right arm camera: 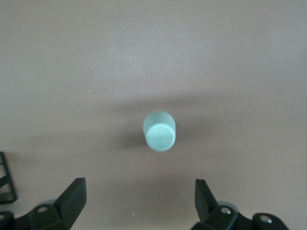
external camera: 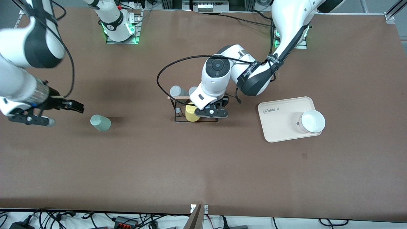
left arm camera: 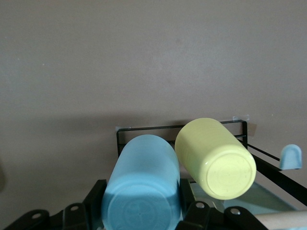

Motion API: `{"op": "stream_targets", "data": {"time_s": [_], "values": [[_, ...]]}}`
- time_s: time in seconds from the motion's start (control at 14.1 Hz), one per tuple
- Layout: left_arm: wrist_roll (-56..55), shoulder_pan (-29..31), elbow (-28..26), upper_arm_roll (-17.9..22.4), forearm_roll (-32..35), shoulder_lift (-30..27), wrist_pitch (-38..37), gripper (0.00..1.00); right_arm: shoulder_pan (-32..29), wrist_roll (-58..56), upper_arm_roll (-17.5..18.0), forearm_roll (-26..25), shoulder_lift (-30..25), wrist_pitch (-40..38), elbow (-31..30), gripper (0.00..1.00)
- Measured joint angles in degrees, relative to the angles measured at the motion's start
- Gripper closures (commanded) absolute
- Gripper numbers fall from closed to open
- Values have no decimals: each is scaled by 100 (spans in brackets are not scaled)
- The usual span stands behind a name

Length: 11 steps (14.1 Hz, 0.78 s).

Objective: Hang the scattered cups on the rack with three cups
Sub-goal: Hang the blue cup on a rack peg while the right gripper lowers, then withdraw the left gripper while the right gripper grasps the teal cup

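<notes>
The pale mint cup (external camera: 100, 122) stands with its closed base (external camera: 96, 120) up, so it will slide opening first over the rack's free peg once I bring it there.
My left gripper (external camera: 211, 112) is at the black wire rack (external camera: 174, 111), shut on the light blue cup (left arm camera: 141, 187). In the left wrist view the cup fills the space between the fingers, its closed base toward the camera. The arm hides this cup in the front view. A yellow cup (external camera: 191, 113) hangs tilted on the rack right beside it, and three grey cups (external camera: 176, 92) sit on the rack's pegs farther from the front camera. The pale mint cup (external camera: 100, 122) rests on the table toward the right arm's end. My right gripper (external camera: 65, 114) hovers open beside it, apart from it, with nothing between its fingers.
A cream tray (external camera: 276, 127) lies toward the left arm's end of the table with a white bowl (external camera: 312, 121) on it. The rack's wooden dowel (external camera: 178, 97) runs across its top. A black cable loops from the left arm above the rack.
</notes>
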Motion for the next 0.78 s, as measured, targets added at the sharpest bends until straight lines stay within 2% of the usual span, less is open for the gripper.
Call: {"op": "stream_targets", "data": {"time_s": [0.21, 0.35, 0.49, 0.78], "values": [[-66, 26, 43, 53, 2, 11, -17, 0, -94, -397, -10, -4, 281, 1087, -830, 0], [-227, 215, 190, 96, 11, -126, -169, 0, -124, -745, -11, -7, 553, 1523, -1046, 0], [-345, 611, 313, 117, 19, -469, -477, 0, -146, -946, -16, -8, 799, 1767, -1079, 0], [-246, 1707, 389, 90, 21, -1423, -1612, 0, -221, -1208, -25, -8, 1071, 2203, -1184, 0]]}}
